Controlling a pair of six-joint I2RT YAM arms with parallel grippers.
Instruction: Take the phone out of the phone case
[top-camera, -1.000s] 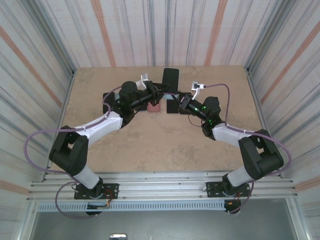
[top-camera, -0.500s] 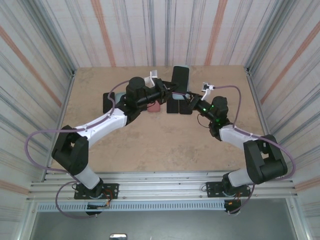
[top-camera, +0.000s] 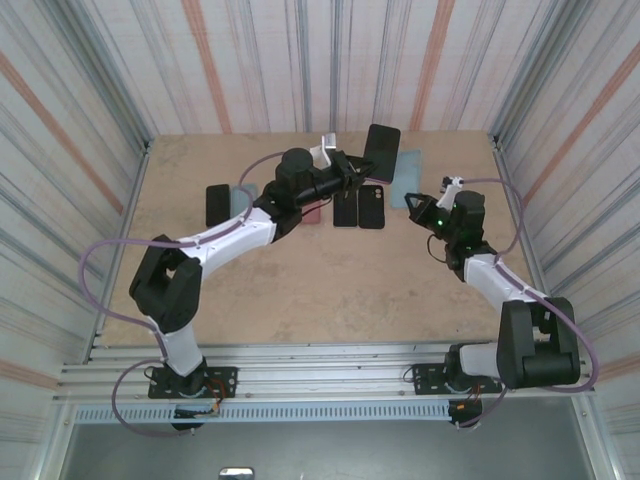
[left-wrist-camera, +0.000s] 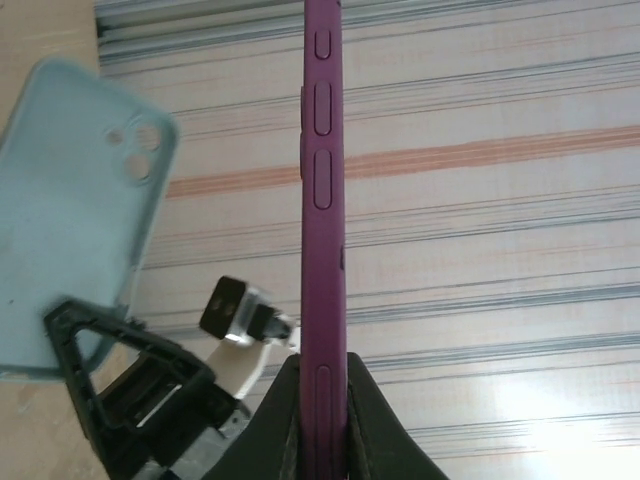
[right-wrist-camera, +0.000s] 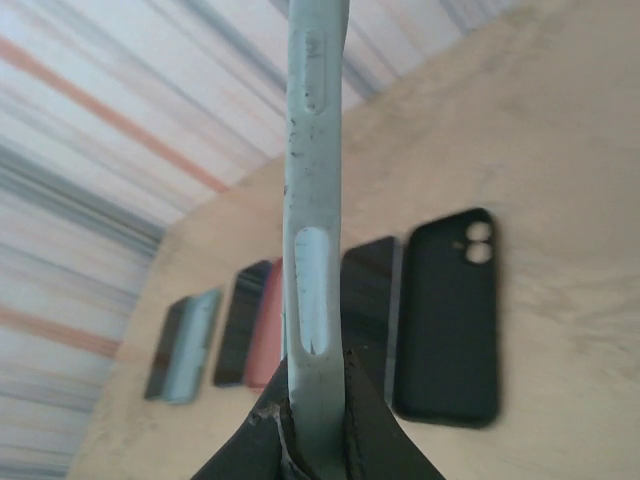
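Observation:
The phone is clear of its case (top-camera: 383, 150), so my left gripper should keep lowering it onto the free spot (top-camera: 400, 221) beside the black case until the phone is lying flat.
The phone (top-camera: 381, 150), dark-faced with a purple side (left-wrist-camera: 322, 200), hangs above the far part of the table, and my left gripper (top-camera: 357, 172) (left-wrist-camera: 322, 365) is shut on its lower edge. The phone case (top-camera: 408, 180) is light blue and empty; it is off the phone, just right of it. My right gripper (top-camera: 420, 203) (right-wrist-camera: 315, 365) is shut on the case's edge (right-wrist-camera: 312, 230). In the left wrist view the case (left-wrist-camera: 70, 220) shows its inside with the camera cutout, apart from the phone.
On the table (top-camera: 300, 280) below lie a black case (top-camera: 371, 207) (right-wrist-camera: 450, 320), a dark phone (top-camera: 346, 207) (right-wrist-camera: 365, 300) and a pink case (top-camera: 312, 212). Farther left lie another dark phone (top-camera: 217, 205) and a light blue case (top-camera: 240, 200). Striped walls close in three sides.
Both arms swung right. The left gripper carried the phone right and farther back; the right gripper drew the light blue case away to the right, so the two now stand apart.

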